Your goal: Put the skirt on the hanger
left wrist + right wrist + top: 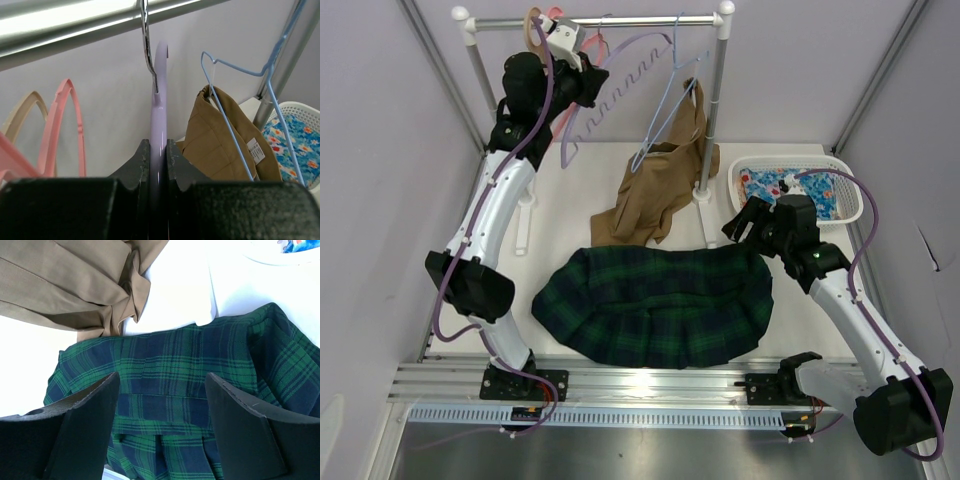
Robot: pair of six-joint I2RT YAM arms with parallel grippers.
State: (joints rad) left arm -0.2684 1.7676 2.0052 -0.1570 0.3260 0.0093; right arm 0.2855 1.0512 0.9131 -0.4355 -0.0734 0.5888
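Note:
Next, my left gripper lifts the hanger until its hook clears the rail (640, 21) before bringing the hanger down, because the lavender hanger's hook (145, 30) still loops over the rail.
The green and navy plaid skirt (655, 305) lies spread flat on the white table near the front; it also fills the right wrist view (190, 390). The lavender hanger (620, 85) with a scalloped bar hangs by its hook from the rail (620, 20). My left gripper (582, 82) is up at the rail, shut on the hanger's body (159, 115), seen edge-on between the fingers (142, 157). My right gripper (745, 222) is open and empty, hovering just above the skirt's right end, jaws wide apart over the waistband (165, 407).
A tan-brown garment (660, 190) hangs from a thin blue hanger (675, 95) on the rail and drapes onto the table behind the skirt. Pink and tan hangers (60, 130) hang at the rail's left. A white basket (855, 195) with blue floral cloth stands at the right.

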